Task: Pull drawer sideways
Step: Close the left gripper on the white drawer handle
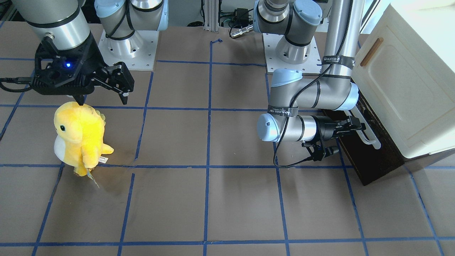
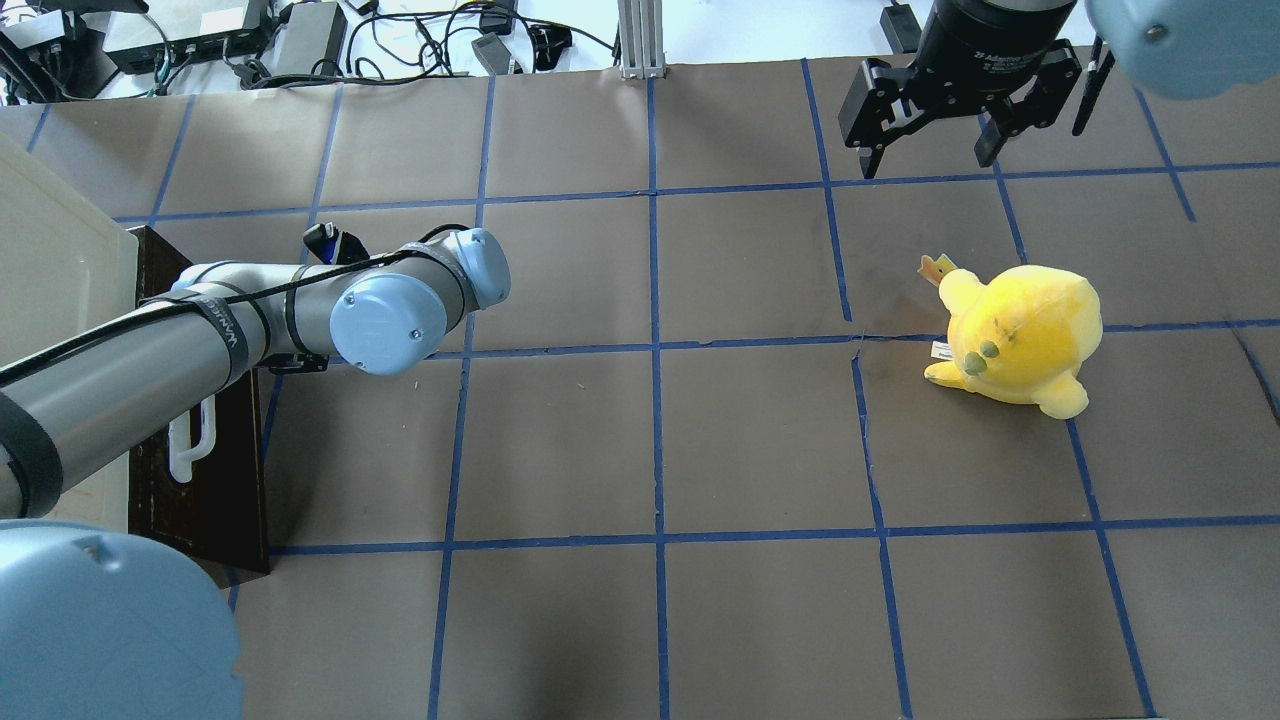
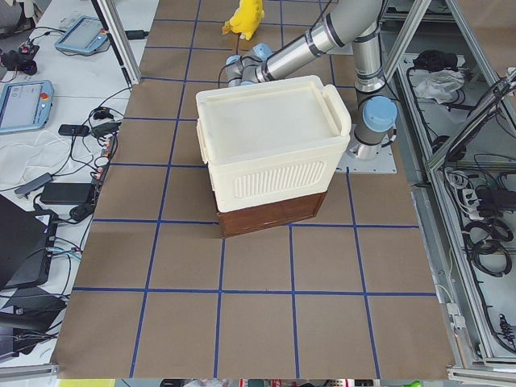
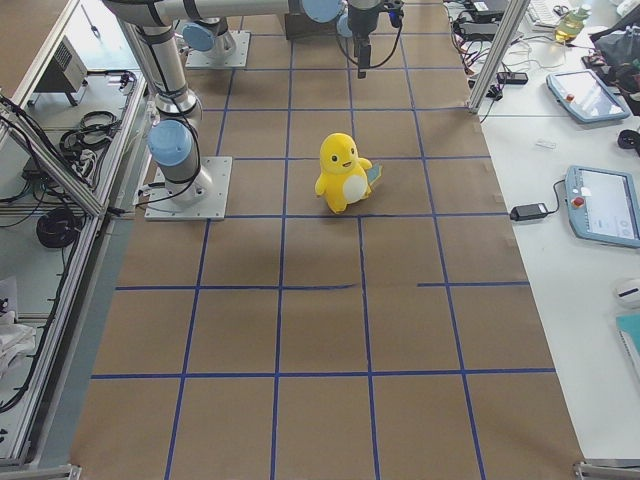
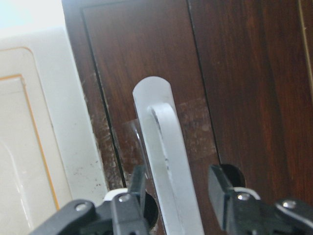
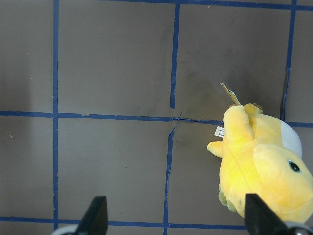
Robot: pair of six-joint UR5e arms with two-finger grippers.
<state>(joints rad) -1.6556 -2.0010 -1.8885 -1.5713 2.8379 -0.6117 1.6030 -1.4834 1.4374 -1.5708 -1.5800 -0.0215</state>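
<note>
I expect the drawer to slide straight out and the cabinet to stay in place when I pull, because a thin straight gap (image 5: 103,102) separates the drawer front (image 1: 370,163) from its frame.
The drawer (image 1: 371,160) has a dark brown worn front and a long white bar handle (image 1: 368,133), and sits under a cream-white cabinet (image 1: 401,89). No pale interior shows. My left gripper (image 1: 357,124) is at the handle. In the left wrist view the left gripper (image 5: 176,196) is open, with one finger (image 5: 128,208) on each side of the handle (image 5: 164,142) against the drawer front (image 5: 234,73). My right gripper (image 2: 930,150) is open and empty, above the table far from the drawer.
A yellow plush toy (image 2: 1020,335) stands on the brown, blue-taped table below the right gripper (image 1: 103,101); it also shows in the right wrist view (image 6: 261,166). The cabinet (image 3: 270,137) has a small brown slot handle (image 1: 371,52).
</note>
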